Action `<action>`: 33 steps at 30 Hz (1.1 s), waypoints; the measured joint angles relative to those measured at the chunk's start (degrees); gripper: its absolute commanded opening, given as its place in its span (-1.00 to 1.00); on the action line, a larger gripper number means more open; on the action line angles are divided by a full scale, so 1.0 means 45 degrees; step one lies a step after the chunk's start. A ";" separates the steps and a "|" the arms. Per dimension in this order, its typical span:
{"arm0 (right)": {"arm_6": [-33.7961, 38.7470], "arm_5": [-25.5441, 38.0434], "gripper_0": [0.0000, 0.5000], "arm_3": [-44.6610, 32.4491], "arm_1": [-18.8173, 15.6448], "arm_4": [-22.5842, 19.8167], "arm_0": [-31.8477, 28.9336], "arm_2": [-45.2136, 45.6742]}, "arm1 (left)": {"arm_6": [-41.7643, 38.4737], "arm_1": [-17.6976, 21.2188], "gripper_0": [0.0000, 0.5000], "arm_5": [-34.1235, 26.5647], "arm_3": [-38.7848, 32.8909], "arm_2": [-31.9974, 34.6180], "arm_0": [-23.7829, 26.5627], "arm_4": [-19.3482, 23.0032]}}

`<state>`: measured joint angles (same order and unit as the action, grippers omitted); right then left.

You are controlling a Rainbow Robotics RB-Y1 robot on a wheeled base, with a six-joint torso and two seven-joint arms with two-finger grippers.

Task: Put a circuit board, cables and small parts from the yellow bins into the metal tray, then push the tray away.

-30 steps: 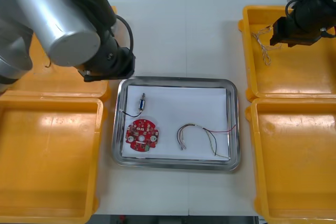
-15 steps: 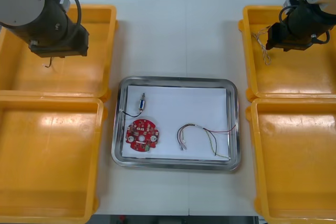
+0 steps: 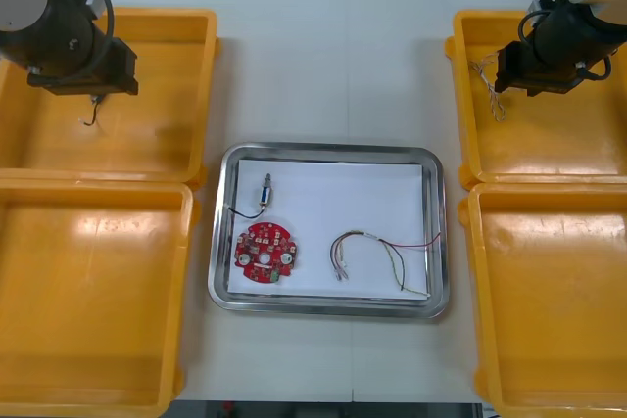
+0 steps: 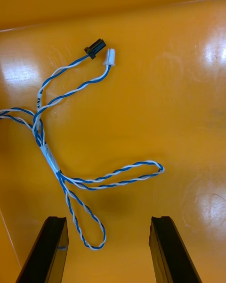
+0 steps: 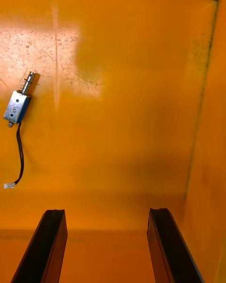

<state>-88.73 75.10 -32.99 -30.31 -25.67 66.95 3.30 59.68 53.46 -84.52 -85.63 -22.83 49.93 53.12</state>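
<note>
A thin black lead bends loosely from the small metal part to a free plug, so I expect the lead to dangle along when I lift that part.
The metal tray lies mid-table, white inside. It holds a round red circuit board, a small metal part with a black lead, and a red and yellow cable. My right gripper hangs open over the far right yellow bin. A loop of the twisted blue and white cable lies between its fingers. The same cable shows just left of the right arm. My left gripper stands open over the far left yellow bin, with another small metal part beyond its fingers and to one side.
The near left bin and near right bin flank the tray. The left arm hovers above the far left bin, where the small metal part lies just below it. Bare table stretches beyond the tray.
My left arm has swung away from the tray's left edge, up and left over the far left bin. The right arm has barely shifted.
</note>
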 measured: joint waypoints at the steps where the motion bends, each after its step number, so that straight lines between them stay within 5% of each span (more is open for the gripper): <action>1: 0.0000 -0.0009 1.00 0.0020 0.0002 0.0029 0.0003 0.0000 | 0.0302 0.0000 1.00 0.0081 0.0293 0.0006 0.0015 0.0099; 10: 0.0000 -0.0357 1.00 0.0639 0.0126 0.0047 0.0017 0.0000 | 0.5250 -0.0059 1.00 0.0777 0.2819 0.0008 0.0474 0.0215; 21: 0.0000 -0.0357 1.00 0.0657 0.0337 0.0060 0.0009 0.0000 | 0.5849 -0.0757 1.00 0.2737 0.5925 0.0010 0.1406 0.0204; 33: 0.0000 -0.1129 1.00 0.0644 0.0367 -0.0075 -0.0420 0.0000 | 0.8942 -0.1654 1.00 0.4326 0.8151 0.0011 0.1806 0.0132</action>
<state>-88.73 70.02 -30.09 -28.66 -26.01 65.06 3.30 99.92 46.02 -65.05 -48.95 -22.78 58.06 53.71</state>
